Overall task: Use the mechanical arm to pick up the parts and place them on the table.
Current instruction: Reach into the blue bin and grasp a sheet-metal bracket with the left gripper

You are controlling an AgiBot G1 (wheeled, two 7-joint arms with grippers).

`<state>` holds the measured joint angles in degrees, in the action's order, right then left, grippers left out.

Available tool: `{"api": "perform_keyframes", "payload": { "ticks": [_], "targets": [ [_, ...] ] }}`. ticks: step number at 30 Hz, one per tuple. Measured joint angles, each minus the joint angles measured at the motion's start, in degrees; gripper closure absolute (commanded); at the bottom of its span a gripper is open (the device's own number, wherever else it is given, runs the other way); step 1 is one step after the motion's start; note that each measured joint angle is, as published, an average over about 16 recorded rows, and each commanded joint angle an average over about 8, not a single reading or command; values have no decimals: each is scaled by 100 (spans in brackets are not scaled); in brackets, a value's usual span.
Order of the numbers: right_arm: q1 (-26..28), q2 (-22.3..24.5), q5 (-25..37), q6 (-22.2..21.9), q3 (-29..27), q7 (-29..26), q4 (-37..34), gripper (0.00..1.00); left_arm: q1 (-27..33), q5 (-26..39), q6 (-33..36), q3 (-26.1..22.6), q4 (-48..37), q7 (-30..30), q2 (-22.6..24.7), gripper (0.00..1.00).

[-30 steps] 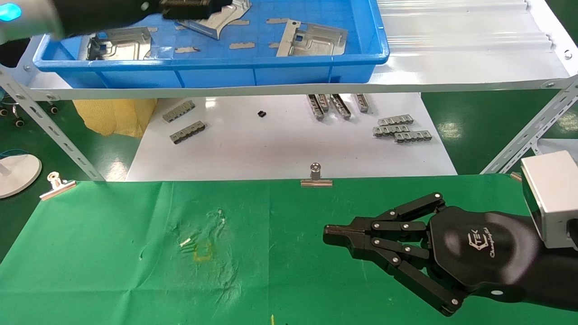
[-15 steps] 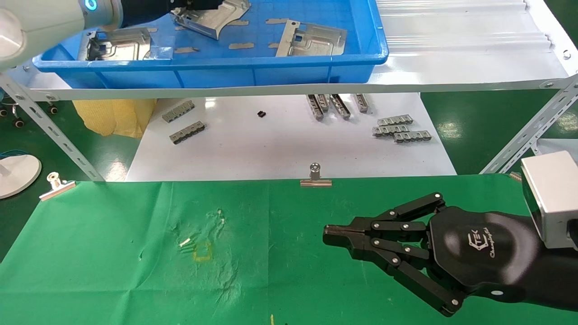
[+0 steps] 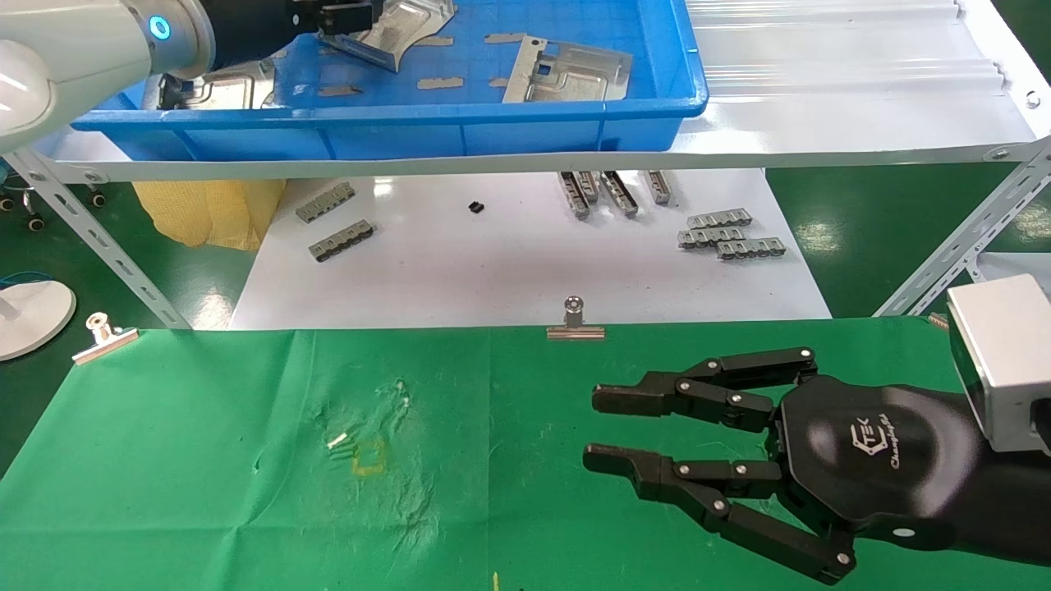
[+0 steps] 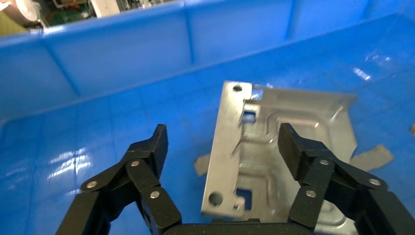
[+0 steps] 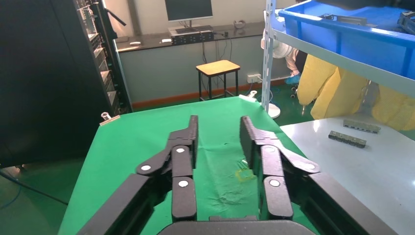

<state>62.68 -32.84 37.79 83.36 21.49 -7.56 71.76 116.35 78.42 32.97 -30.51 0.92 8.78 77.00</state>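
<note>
My gripper will lift the silvery part [image 3: 408, 21]. Grey strips [image 4: 373, 157] stick out flat from under it, so the strips will stay on the bottom of the bin when the part goes up.
My left gripper [image 3: 328, 16] hangs over the blue bin at the upper left, open. In the left wrist view a silvery stamped part [image 4: 274, 147] lies below and between the spread fingers of that gripper [image 4: 222, 137], on the bin floor. The same part [image 3: 398, 29] shows in the head view, with two more parts [image 3: 566, 74] [image 3: 222, 86] in the bin. My right gripper [image 3: 599, 427] hovers open and empty over the green table [image 3: 205, 460], also seen in its own view [image 5: 219, 125].
The blue bin [image 3: 410, 115] sits on a white metal shelf [image 3: 821, 107]. Below it a glossy white board [image 3: 509, 271] carries grey slotted strips [image 3: 727, 234]. Binder clips [image 3: 575, 322] [image 3: 103, 336] hold the cloth's far edge. A yellow mark [image 3: 369, 455] is on the cloth.
My right gripper has gone from shut to open over the cloth. The left arm has shifted a little over the bin, its gripper staying above the part.
</note>
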Motion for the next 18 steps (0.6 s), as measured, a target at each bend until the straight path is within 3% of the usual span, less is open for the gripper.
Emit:
{"api": "perform_keyframes", "payload": {
  "ticks": [18],
  "targets": [
    [0,0,0,0,1,0,0,0,-92,111,-63,-117,183,-82,15,100]
  ]
}}
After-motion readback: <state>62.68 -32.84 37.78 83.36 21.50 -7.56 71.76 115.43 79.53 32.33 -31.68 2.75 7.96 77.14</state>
